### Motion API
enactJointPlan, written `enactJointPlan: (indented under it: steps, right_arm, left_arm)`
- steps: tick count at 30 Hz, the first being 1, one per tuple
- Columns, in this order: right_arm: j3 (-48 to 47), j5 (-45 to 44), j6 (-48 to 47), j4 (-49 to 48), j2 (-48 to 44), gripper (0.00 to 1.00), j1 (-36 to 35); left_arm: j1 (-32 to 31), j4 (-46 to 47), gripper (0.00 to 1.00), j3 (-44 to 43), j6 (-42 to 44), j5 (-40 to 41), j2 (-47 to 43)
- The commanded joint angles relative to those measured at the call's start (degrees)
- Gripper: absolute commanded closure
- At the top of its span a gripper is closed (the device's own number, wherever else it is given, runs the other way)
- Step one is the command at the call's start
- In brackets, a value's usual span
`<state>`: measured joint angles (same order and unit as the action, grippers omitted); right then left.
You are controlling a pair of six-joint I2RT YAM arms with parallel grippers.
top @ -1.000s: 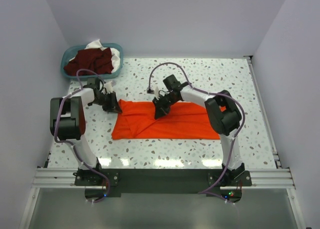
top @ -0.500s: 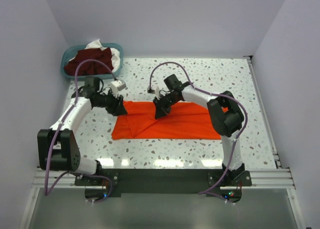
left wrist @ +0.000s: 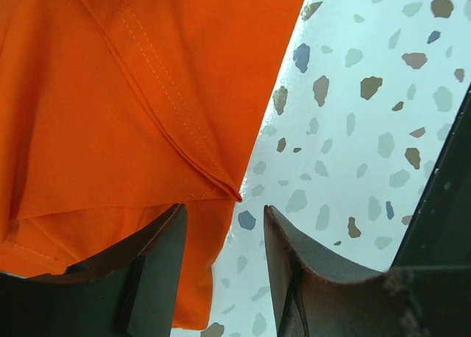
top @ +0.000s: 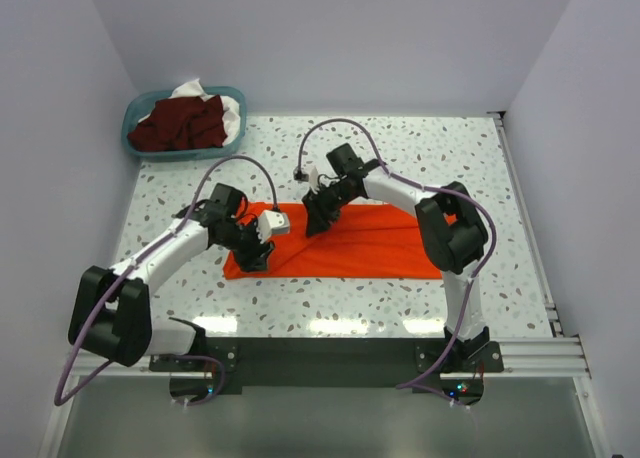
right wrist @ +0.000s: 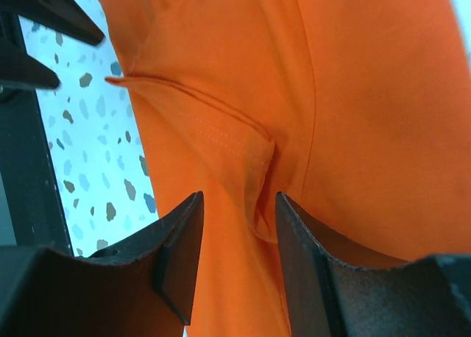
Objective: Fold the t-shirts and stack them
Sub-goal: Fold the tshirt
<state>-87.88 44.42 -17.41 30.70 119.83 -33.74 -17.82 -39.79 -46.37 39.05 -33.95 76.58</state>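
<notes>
The stitched hem lies slantwise across the orange-red t-shirt with its outer end at the shirt's near edge, so my right gripper needs to pinch the hem's inner corner while my left gripper pinches the hem's outer end to fold it back onto the shirt.
A bright orange-red t-shirt lies partly folded as a wide strip across the middle of the speckled table. My left gripper is open over the shirt's front left corner; in the left wrist view the cloth's folded edge sits just ahead of the jaws. My right gripper is open above a fold in the middle of the shirt; in the right wrist view a puckered fold of orange cloth lies between the open fingers. Dark maroon shirts and white cloth lie in the basket.
A teal plastic basket stands at the table's back left corner. White walls close in the table on three sides. A metal rail runs along the near edge by the arm bases.
My left gripper has moved from the shirt's back left corner forward and right to its front left corner. My right gripper has risen slightly.
</notes>
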Motion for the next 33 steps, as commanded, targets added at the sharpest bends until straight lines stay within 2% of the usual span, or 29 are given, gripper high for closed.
enactJointPlan:
  steps: [1, 10, 20, 25, 28, 31, 33]
  right_arm:
    - [-3.88, 0.31, 2.73, -1.96, 0.40, 0.52, -0.19]
    - [-7.13, -0.04, 5.28, -3.54, 4.27, 0.52, -0.54]
    - [-7.57, 1.28, 4.84, -2.31, 5.41, 0.50, -1.15]
    - [-8.10, 1.72, 3.97, -1.35, 5.85, 0.52, -1.42]
    - [-8.45, 2.07, 2.74, 0.24, 6.03, 0.57, -1.59]
    - [-8.10, 2.42, 2.12, 0.94, 5.77, 0.71, -1.59]
    - [-8.10, 2.42, 1.77, 1.73, 5.85, 0.72, -1.51]
  left_arm:
    - [-1.60, 6.64, 0.49, 1.28, -1.69, 4.41, 0.50]
    - [-5.02, 10.87, 0.51, 2.51, -3.45, 5.22, 3.31]
    - [-7.66, 11.58, 0.50, 3.83, -4.15, 6.18, 4.98]
    - [-8.37, 11.23, 0.51, 4.09, -4.33, 7.06, 6.30]
    - [-8.63, 11.23, 0.52, 4.01, -4.42, 7.32, 6.48]
    - [-8.81, 11.14, 0.60, 4.09, -4.68, 7.50, 6.39]
    - [-8.81, 11.31, 0.62, 4.09, -4.86, 8.02, 6.22]
